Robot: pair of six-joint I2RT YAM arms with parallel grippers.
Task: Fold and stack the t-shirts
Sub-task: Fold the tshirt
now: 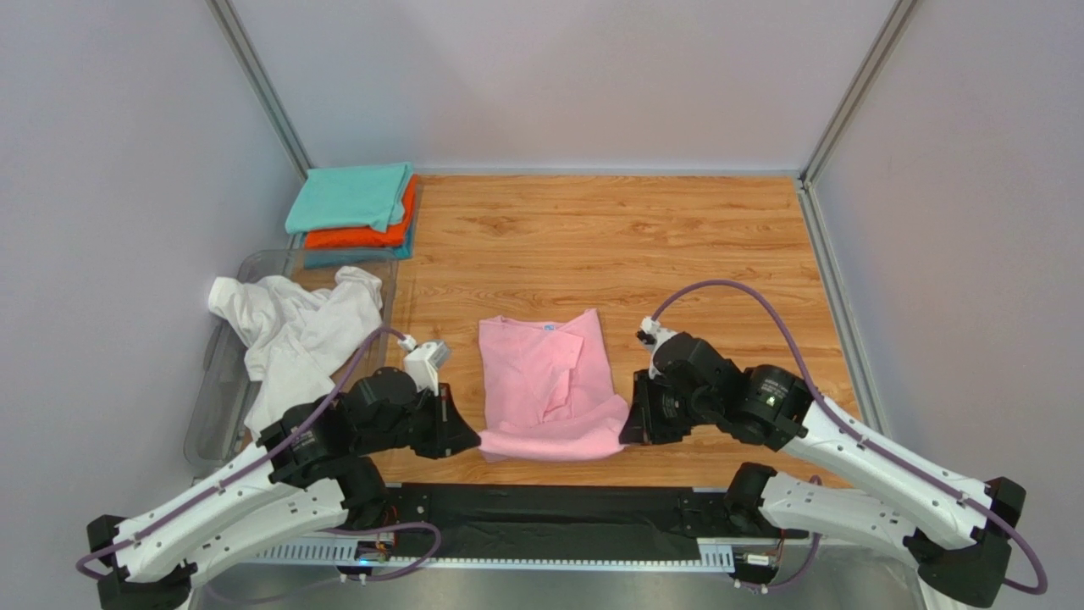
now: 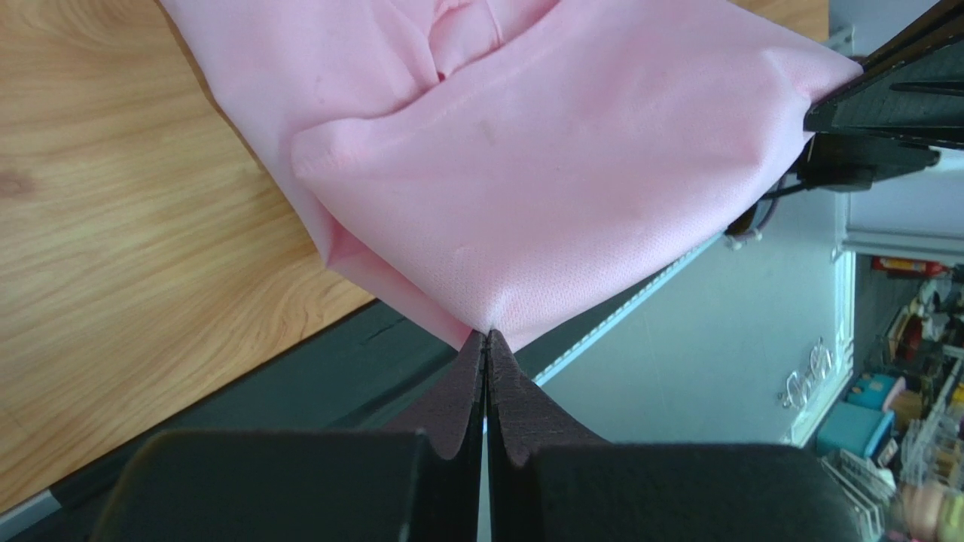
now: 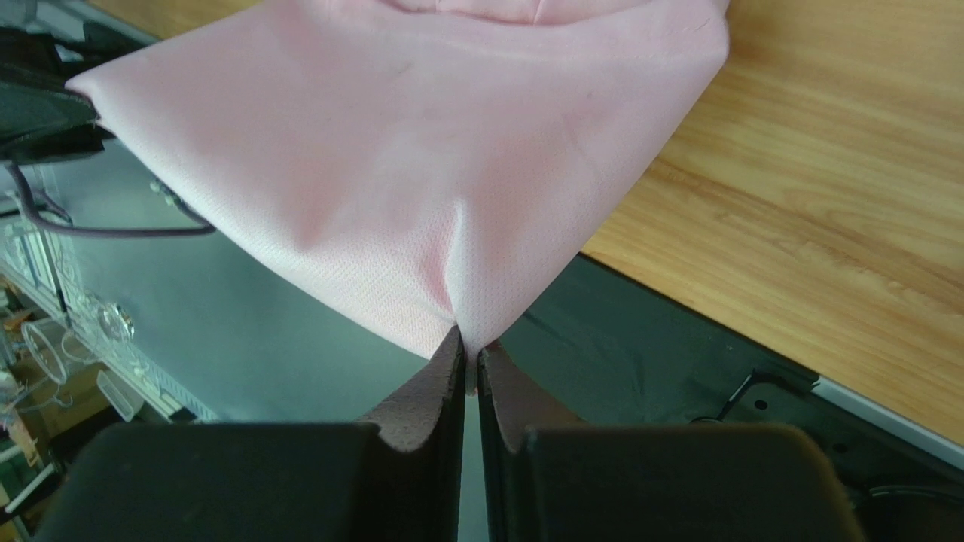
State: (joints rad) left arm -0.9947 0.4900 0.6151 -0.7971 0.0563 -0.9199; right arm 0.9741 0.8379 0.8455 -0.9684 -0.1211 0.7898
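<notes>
Both corners of the pink near hem (image 1: 554,442) are pinched and its folded body lies flat ahead, so my left gripper should go on toward the collar (image 1: 547,323) and let go there.
The light pink t-shirt (image 1: 547,381) lies partly folded at the near middle of the wooden table (image 1: 713,254). My left gripper (image 1: 468,435) is shut on its near left corner; the left wrist view shows the cloth (image 2: 543,169) pinched at the fingertips (image 2: 487,339). My right gripper (image 1: 629,426) is shut on its near right corner, the cloth (image 3: 430,169) pinched at the tips (image 3: 466,344). The near hem is lifted between the two grippers. A crumpled white t-shirt (image 1: 299,331) lies at the left. Teal (image 1: 350,195), orange (image 1: 369,235) and blue tees sit folded in a stack at the back left.
A clear plastic bin (image 1: 219,407) stands at the left edge under the white shirt. A black mat strip (image 1: 560,508) runs along the table's near edge between the arm bases. Grey walls close in the left, back and right.
</notes>
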